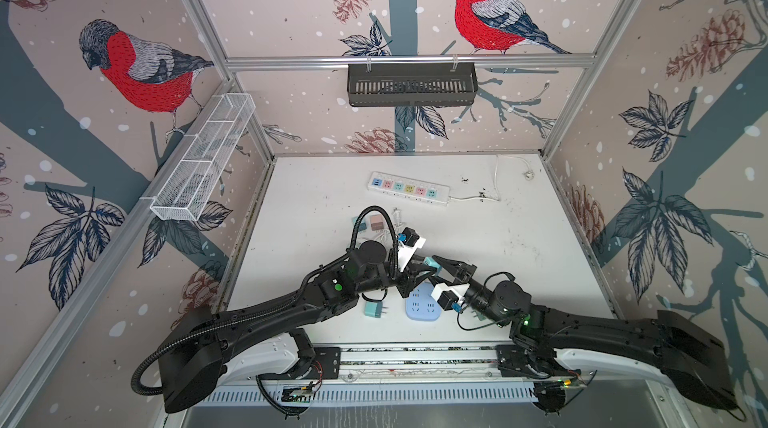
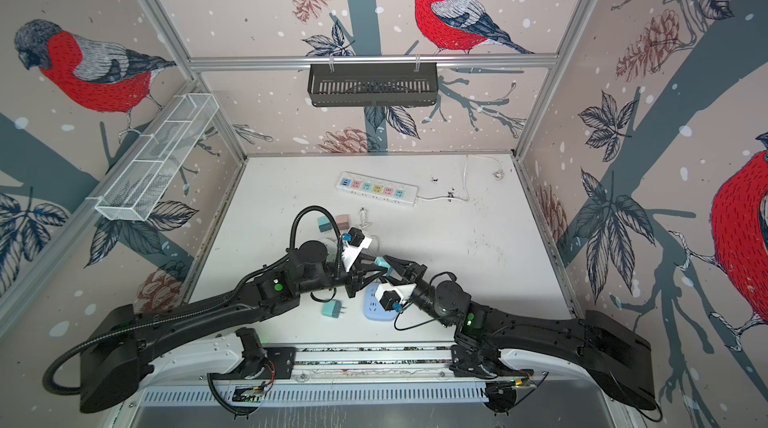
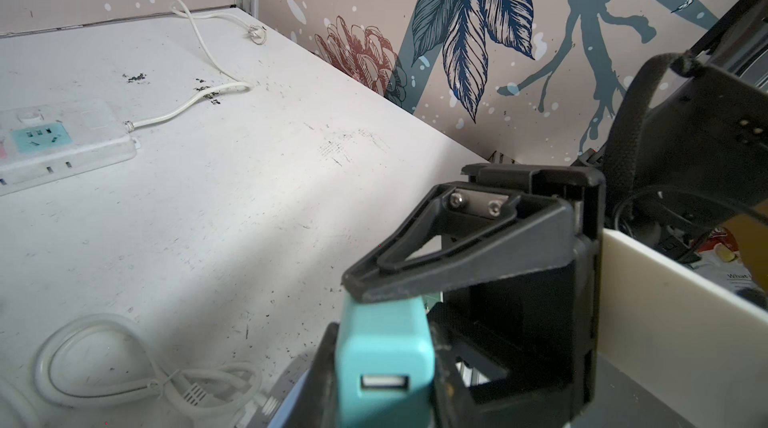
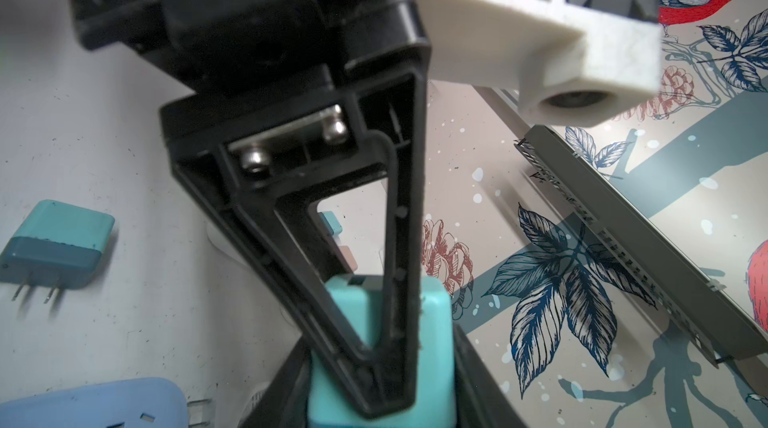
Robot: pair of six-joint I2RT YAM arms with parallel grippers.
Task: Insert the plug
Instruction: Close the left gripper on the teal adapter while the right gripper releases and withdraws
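Next, my right gripper opens and backs away before my left gripper lowers the plug to the light blue socket block (image 1: pixel 422 305), because both grippers are clamping the teal plug (image 1: pixel 432 263).
A teal plug (image 1: pixel 432 262) (image 2: pixel 381 261) is held in the air above the table's near middle, where both grippers meet. My left gripper (image 1: pixel 420 270) (image 3: pixel 384 367) is shut on it, one finger on each side of the body. The plug's (image 3: pixel 384 338) USB port faces the left wrist camera. My right gripper (image 1: pixel 439 265) (image 4: pixel 382 397) is shut on the same plug (image 4: pixel 434 322) from the opposite side. Its prongs are hidden. A light blue socket block (image 1: pixel 424 307) (image 2: pixel 376 303) (image 4: pixel 91 403) lies on the table just below the grippers.
A white power strip (image 1: pixel 409 188) (image 2: pixel 376 189) (image 3: pixel 62 143) with coloured sockets lies at the back, its cord trailing right. A second teal plug (image 1: pixel 374 308) (image 4: pixel 54 247) lies left of the blue block. Pink and teal plugs (image 1: pixel 370 223) and a coiled white cable (image 3: pixel 124 367) lie behind the left arm.
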